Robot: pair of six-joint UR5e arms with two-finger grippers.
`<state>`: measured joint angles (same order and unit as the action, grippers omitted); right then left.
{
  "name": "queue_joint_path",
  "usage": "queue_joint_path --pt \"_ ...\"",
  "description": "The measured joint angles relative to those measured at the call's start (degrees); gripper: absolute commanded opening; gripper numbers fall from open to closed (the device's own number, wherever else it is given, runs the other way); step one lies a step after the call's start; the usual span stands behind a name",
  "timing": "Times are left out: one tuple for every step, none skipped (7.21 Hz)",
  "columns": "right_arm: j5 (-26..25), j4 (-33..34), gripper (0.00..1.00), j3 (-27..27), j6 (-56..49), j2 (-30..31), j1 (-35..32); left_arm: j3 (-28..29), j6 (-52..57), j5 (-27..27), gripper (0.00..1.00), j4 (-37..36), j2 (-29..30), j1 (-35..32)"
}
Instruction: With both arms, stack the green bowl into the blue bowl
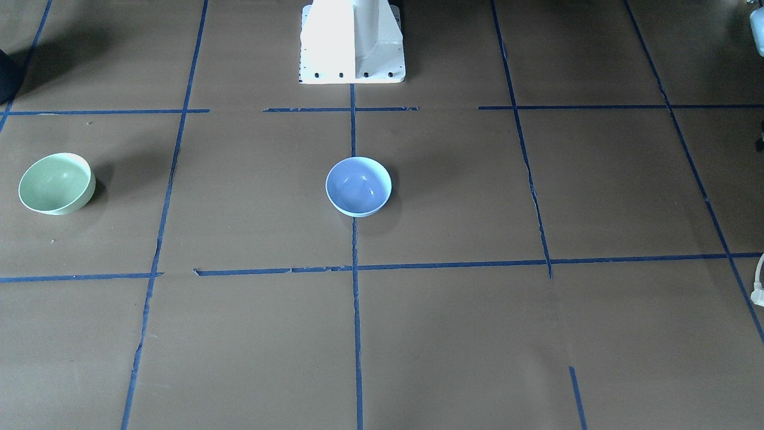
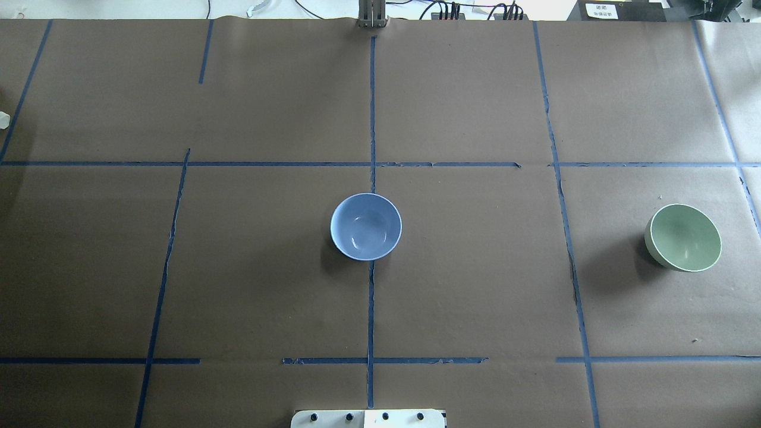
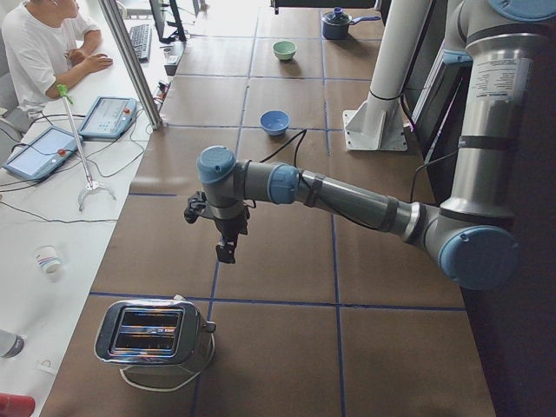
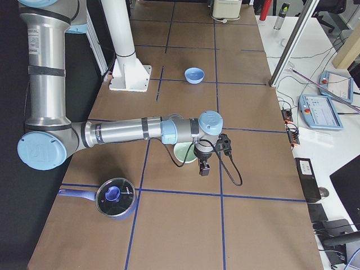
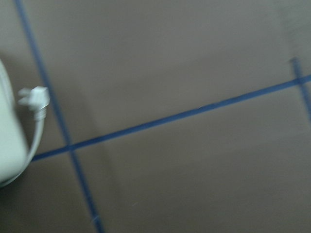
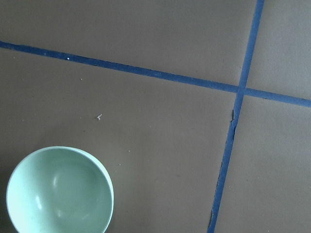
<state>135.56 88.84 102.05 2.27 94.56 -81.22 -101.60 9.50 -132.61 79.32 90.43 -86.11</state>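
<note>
The blue bowl is empty (image 1: 359, 187) and has a similar shape, so the green bowl (image 1: 57, 184) should sit deep inside it, with the green bowl's rim just above the blue bowl's rim, when the robot lowers it in.
The green bowl (image 1: 57, 183) stands upright on the robot's right side of the table (image 2: 684, 238). The blue bowl (image 1: 358, 186) stands upright at the table's middle, on the centre tape line (image 2: 365, 226). The right gripper (image 4: 203, 167) hangs just beside the green bowl (image 4: 184, 153), which fills the lower left of the right wrist view (image 6: 58, 191). The left gripper (image 3: 226, 252) hangs over bare table far from the blue bowl (image 3: 274, 122), near a toaster. I cannot tell whether either gripper is open or shut. Neither shows in the overhead or front views.
A chrome toaster (image 3: 152, 332) with a white cord and plug (image 5: 35, 98) stands at the table's left end. A blue pot with a glass lid (image 4: 115, 198) sits at the right end. The white base pedestal (image 1: 352, 42) is behind the blue bowl. An operator (image 3: 43, 52) sits at a side desk.
</note>
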Motion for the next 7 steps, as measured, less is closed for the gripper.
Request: queue_joint_path --pt "0.42 -4.64 1.0 0.23 4.75 1.45 0.87 1.2 2.97 -0.69 1.0 1.14 -2.57 -2.22" --pt "0.45 -10.7 0.99 0.14 10.86 3.23 3.01 1.8 4.23 -0.95 1.0 1.68 -3.71 -3.15" --pt "0.15 -18.03 0.99 -0.31 17.62 5.37 5.78 2.06 4.62 -1.05 1.0 1.88 -4.1 -3.48" --pt "-0.72 -25.74 0.98 -1.47 24.94 6.9 9.02 2.1 4.6 -1.36 1.0 1.95 -4.21 -3.57" --pt "-2.3 -33.02 0.93 -3.96 31.1 7.41 12.49 2.13 4.43 -2.51 1.0 1.97 -4.21 -3.59" --pt "-4.21 -39.03 0.86 -7.2 35.43 7.36 15.97 2.18 4.35 -3.92 1.0 1.98 -4.21 -3.62" --pt "-5.92 -42.25 0.49 -9.57 37.73 7.23 18.84 2.22 4.31 -4.57 1.0 1.98 -4.21 -3.62"
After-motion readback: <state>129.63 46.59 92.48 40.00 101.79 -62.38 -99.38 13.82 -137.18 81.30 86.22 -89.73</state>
